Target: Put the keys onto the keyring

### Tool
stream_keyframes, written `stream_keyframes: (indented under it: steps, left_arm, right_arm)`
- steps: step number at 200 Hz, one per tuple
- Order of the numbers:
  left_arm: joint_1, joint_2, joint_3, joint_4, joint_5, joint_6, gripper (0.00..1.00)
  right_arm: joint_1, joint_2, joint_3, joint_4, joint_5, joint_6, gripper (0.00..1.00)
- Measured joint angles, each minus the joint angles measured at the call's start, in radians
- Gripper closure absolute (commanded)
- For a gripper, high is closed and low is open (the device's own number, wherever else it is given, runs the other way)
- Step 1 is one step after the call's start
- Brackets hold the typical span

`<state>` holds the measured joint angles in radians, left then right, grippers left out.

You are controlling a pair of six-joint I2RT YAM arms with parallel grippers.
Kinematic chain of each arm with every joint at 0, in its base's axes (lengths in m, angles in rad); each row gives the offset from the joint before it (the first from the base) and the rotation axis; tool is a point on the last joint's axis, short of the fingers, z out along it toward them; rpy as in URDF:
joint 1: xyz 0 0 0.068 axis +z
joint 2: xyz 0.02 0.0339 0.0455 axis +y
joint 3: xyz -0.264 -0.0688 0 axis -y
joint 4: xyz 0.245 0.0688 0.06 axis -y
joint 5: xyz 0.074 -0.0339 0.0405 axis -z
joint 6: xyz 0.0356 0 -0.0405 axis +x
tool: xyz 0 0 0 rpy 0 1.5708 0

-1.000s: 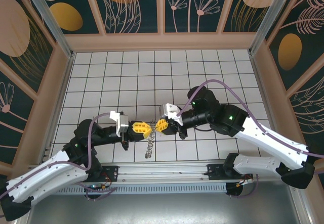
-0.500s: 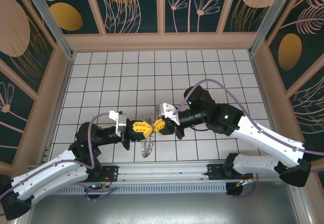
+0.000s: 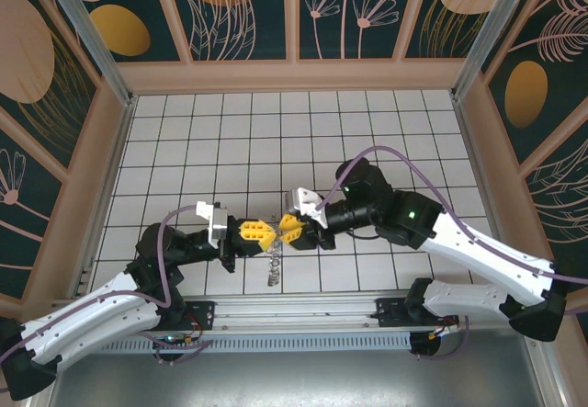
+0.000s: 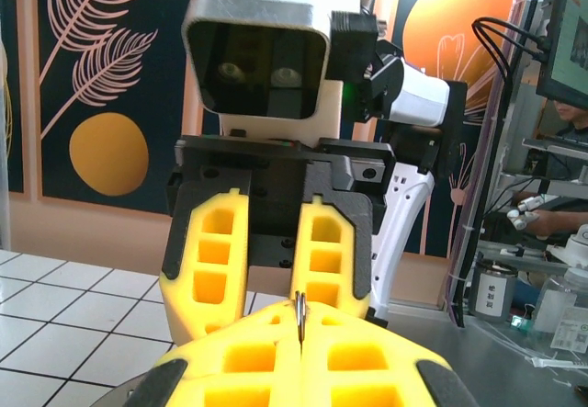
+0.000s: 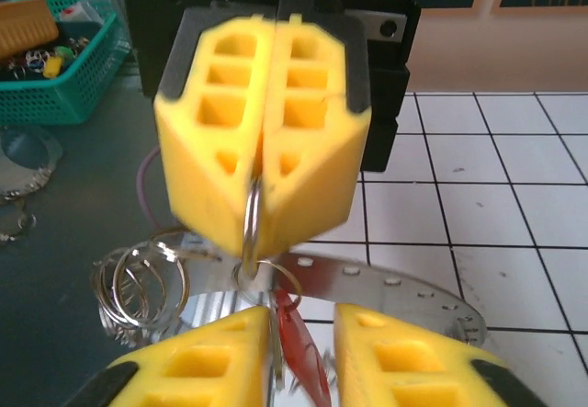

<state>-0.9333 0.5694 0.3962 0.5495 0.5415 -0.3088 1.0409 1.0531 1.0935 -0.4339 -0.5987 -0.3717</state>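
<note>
My right gripper needs to move up to the ring [image 5: 251,228] at my left gripper's tips before it closes, as the red-headed key [image 5: 302,354], not that ring, is between its open fingers.
My left gripper [image 3: 265,233] is shut on a thin wire ring of the keyring [image 5: 250,207], held edge-on between its yellow fingertips [image 4: 276,329]. The rest of the keyring [image 3: 273,266] dangles below it above the tiled floor: a flat shiny band with holes [image 5: 413,289] and several wire loops [image 5: 138,283]. My right gripper [image 3: 284,231] faces the left one tip to tip. Its jaws stand apart, and the red-headed key [image 5: 298,338] hangs in the gap, close to one of its fingers [image 5: 207,361], just under a small loop. The key's blade is hidden.
The white tiled floor [image 3: 276,141] is walled on three sides by wooden panels [image 3: 294,74]. A metal rail [image 3: 303,308] runs along the near edge. Beyond the table stands a green basket [image 5: 69,81] of small items, with loose rings [image 5: 18,182] on a grey surface.
My right gripper has moved left until it meets the left gripper's tips, and its jaws have parted. The left gripper stays shut on the ring; the hanging keyring swung slightly.
</note>
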Motion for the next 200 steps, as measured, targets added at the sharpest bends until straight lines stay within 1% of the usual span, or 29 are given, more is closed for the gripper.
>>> stream_keyframes:
  steps: [52,88,124,164,172,189,200]
  left_arm:
    - [0.0,-0.001,0.01,-0.004,0.0,0.001,1.0]
    - [0.0,0.008,0.012,-0.005,0.0,0.0,1.0]
    - [0.0,0.014,0.014,-0.008,0.0,0.0,1.0]
    - [0.0,0.026,0.019,-0.011,0.0,0.0,1.0]
    - [0.0,0.027,0.019,-0.011,0.0,0.0,1.0]
    - [0.001,0.032,0.022,-0.011,-0.003,0.001,1.0]
    - [0.002,0.032,0.023,-0.011,-0.003,0.001,1.0]
  right_arm:
    - [0.0,-0.069,-0.031,0.031,0.03,0.013,0.72]
    - [0.0,-0.076,-0.038,0.077,0.025,0.013,0.72]
    - [0.0,-0.068,-0.046,0.121,0.003,0.013,0.75]
    - [0.0,-0.048,-0.049,0.147,-0.013,0.015,0.82]
    - [0.0,-0.047,-0.049,0.147,-0.017,0.015,0.86]
    - [0.0,-0.047,-0.049,0.147,-0.03,0.021,1.0]
    - [0.0,-0.047,-0.049,0.148,-0.031,0.017,1.0]
